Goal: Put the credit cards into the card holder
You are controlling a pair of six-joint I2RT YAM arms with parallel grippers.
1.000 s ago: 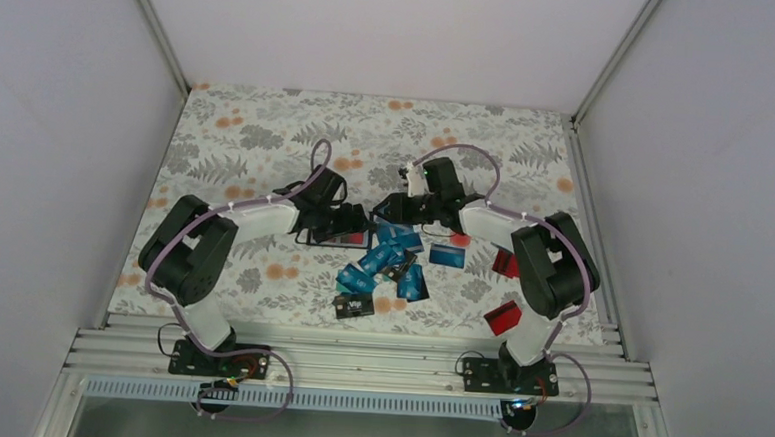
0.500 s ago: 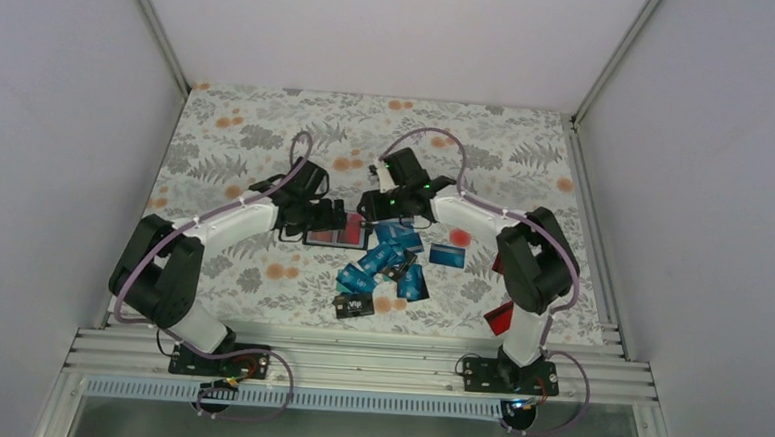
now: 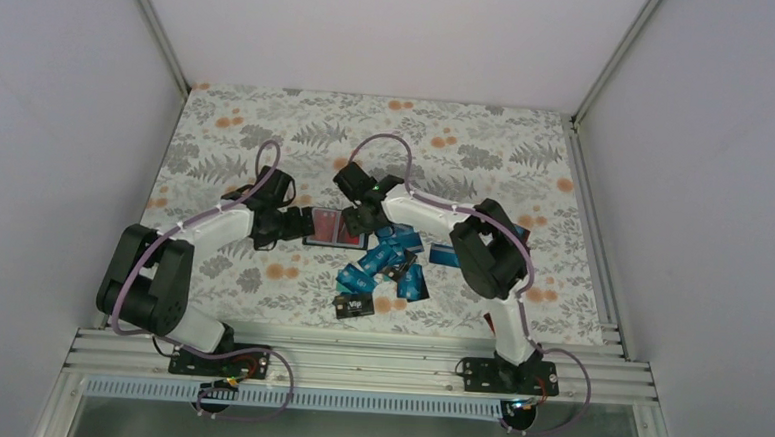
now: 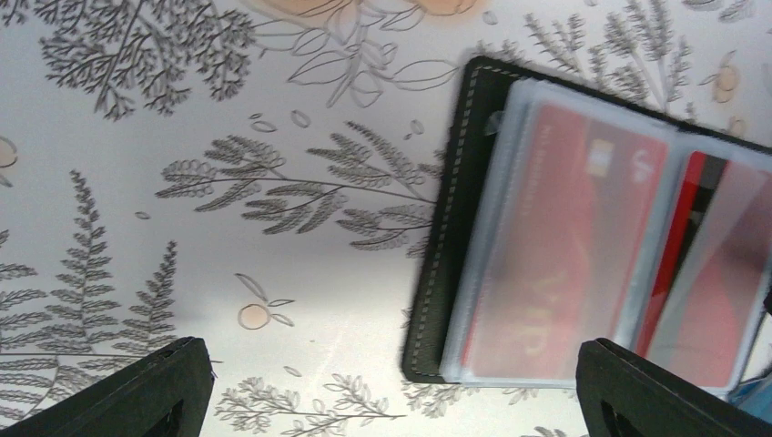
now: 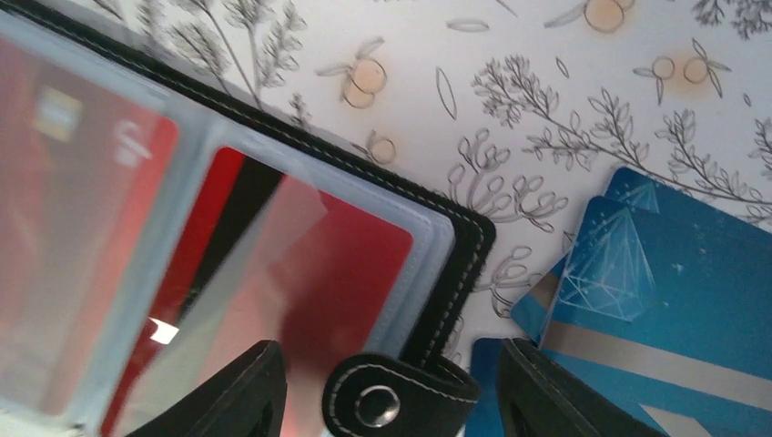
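The card holder's snap tab [image 5: 398,393] is at my right gripper, bent inward where it would get in the way of the fold. My right gripper should push the tab outward and stay at the card holder's right edge while my left gripper folds the card holder's black left edge [image 4: 452,238] over.
The card holder [image 3: 335,228] lies open on the floral cloth, red cards showing through its clear sleeves [image 4: 564,246]. My left gripper [image 3: 297,225] stands wide open at the holder's left edge; its lower left corner [image 4: 428,369] lies between the fingers, untouched. My right gripper [image 3: 361,220] is over the holder's right end, open, with the black snap tab [image 5: 401,393] between its fingers and a gap on each side. Blue credit cards [image 3: 386,264] lie in a loose pile just right of the holder [image 5: 655,282]. A black card [image 3: 354,305] lies nearer me.
One blue card [image 3: 447,254] lies apart to the right, partly behind the right arm. White walls close in the cloth on three sides. An aluminium rail [image 3: 356,362] carries the arm bases at the near edge.
Both grippers have opened wider. The left arm has drawn back to the left, the right gripper has swung left over the holder, and the holder now lies flat and open.
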